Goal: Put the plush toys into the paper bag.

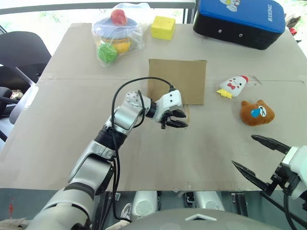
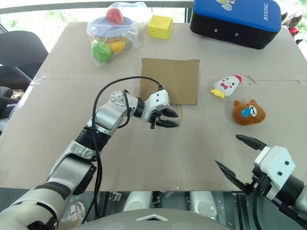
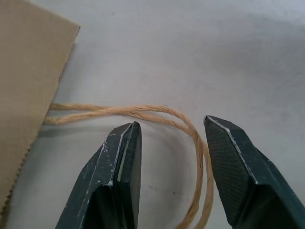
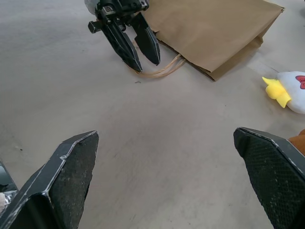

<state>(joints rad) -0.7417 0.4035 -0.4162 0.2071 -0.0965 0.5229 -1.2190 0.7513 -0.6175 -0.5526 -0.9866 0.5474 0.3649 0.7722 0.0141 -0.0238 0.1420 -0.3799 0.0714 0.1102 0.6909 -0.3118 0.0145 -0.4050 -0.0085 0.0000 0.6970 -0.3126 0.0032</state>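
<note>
The paper bag (image 1: 177,81) is lying flat with its side folded in, so I should expect its inside to be empty and to fit the whole white chicken.
The paper bag (image 1: 177,80) lies flat in the middle of the table, its tan cord handles (image 3: 143,111) looping out of its near edge. My left gripper (image 1: 184,120) hangs low over that loop, open, with one finger inside the loop and one outside and the cord unclamped. The right wrist view shows this left gripper (image 4: 147,66) over the cord too. To the right of the bag lie the plush toys: a white chicken (image 1: 233,86) and a brown bear head (image 1: 256,113). My right gripper (image 1: 243,150) stands open near the table's front right, holding nothing.
At the back of the table sit a blue-and-black case (image 1: 240,19), a yellow cube block (image 1: 163,27) and a clear bag of colourful plastic toys (image 1: 117,31). A black chair (image 1: 19,52) stands off the table's left side.
</note>
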